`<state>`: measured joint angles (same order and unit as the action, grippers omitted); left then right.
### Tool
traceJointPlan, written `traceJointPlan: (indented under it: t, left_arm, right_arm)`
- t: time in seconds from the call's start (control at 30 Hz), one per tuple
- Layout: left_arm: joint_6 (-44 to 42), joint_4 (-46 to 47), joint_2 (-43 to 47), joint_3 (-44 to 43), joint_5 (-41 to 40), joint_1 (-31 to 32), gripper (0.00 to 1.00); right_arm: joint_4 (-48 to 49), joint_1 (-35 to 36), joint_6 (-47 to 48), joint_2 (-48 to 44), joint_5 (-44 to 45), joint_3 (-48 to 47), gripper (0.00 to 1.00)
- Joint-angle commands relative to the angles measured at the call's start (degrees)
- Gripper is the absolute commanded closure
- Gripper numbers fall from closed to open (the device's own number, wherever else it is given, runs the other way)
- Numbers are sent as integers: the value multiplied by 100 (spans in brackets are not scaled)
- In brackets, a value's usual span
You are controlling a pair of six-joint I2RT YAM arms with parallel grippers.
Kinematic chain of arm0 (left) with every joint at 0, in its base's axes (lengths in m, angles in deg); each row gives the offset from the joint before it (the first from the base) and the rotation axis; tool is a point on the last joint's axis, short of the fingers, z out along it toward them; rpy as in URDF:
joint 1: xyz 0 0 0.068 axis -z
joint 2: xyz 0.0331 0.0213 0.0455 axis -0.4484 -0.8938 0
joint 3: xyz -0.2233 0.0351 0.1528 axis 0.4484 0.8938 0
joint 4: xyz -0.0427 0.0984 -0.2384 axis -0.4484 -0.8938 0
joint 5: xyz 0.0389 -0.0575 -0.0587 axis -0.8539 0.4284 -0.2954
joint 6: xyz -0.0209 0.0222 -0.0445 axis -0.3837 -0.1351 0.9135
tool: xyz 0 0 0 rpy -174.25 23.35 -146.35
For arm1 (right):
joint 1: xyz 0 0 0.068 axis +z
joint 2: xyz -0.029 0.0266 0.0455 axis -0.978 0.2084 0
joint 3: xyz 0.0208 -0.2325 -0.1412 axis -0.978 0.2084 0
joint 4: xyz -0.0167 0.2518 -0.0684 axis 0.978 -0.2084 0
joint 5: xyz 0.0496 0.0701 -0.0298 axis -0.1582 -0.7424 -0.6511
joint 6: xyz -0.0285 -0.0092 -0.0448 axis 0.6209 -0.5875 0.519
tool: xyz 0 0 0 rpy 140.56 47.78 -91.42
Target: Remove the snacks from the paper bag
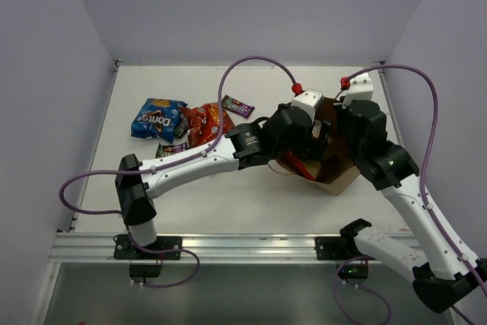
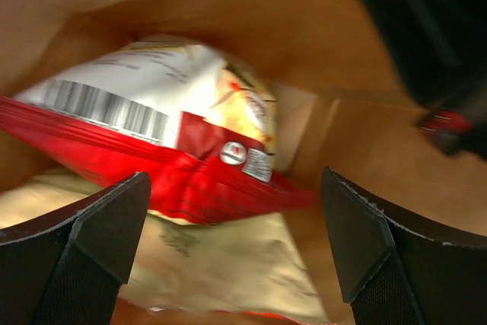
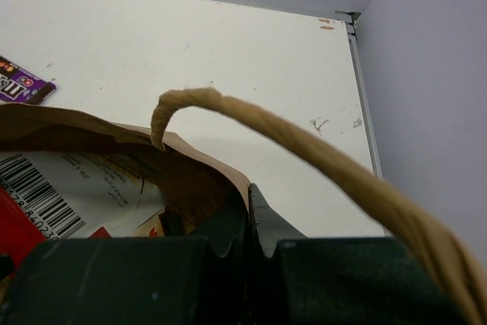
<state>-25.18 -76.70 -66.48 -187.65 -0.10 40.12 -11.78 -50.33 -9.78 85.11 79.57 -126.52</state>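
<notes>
The white-and-red chip bag's red edge [image 2: 199,182] lies uncovered between my left gripper's open fingers, so I should keep reaching toward the barcode [image 2: 106,109] and close them beside it.
The brown paper bag [image 1: 339,176] stands at the right of the table, mouth upward. My right gripper [image 1: 336,130] is shut on the bag's upper rim [image 3: 228,176], beside its twisted handle [image 3: 319,159]. My left gripper [image 1: 307,147] is open inside the bag's mouth, its fingers [image 2: 91,241] on either side of a white-and-red chip bag [image 2: 160,138] lying on a cream chip bag [image 2: 228,260], touching neither. On the table at the left lie the blue Doritos bag [image 1: 157,118], a red-orange chip bag [image 1: 206,123] and two purple candy bars [image 1: 237,106].
The bag's brown inner wall [image 2: 380,150] is close round the left fingers. White walls stand at the back and both sides; the right wall [image 3: 426,74] is near the bag. One purple candy bar [image 3: 19,83] lies behind the bag's rim.
</notes>
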Motion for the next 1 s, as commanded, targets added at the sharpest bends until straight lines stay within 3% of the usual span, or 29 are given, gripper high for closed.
traceJointPlan:
  t: [0.0, 0.2, 0.5, 0.77, 0.8, 0.9, 0.93, 0.97]
  left_arm:
    - [-32, -52, 59, -175, -475, -5, 0]
    - [962, 106, 341, 352, -1416, -14, 0]
    - [1788, 237, -169, 343, -2057, -93, 0]
    - [2149, 334, -670, 133, -1768, -471, 1]
    - [2132, 369, -714, 98, -1768, -506, 3]
    - [2035, 413, -846, -122, -1663, -515, 25]
    - [1991, 439, -803, -140, -1602, -515, 45]
    - [1947, 492, -741, -114, -1566, -515, 56]
  right_arm:
    - [503, 5, 59, -188, 7, -62, 100]
    - [468, -4, -195, -250, 139, 0, 100]
    - [424, 14, -609, -329, 16, 140, 100]
    - [336, 101, -864, -443, -115, 351, 100]
    - [327, 110, -873, -452, -116, 386, 100]
    - [345, 110, -899, -443, -63, 448, 100]
    - [353, 119, -891, -435, 24, 465, 100]
    - [371, 110, -891, -426, 69, 483, 100]
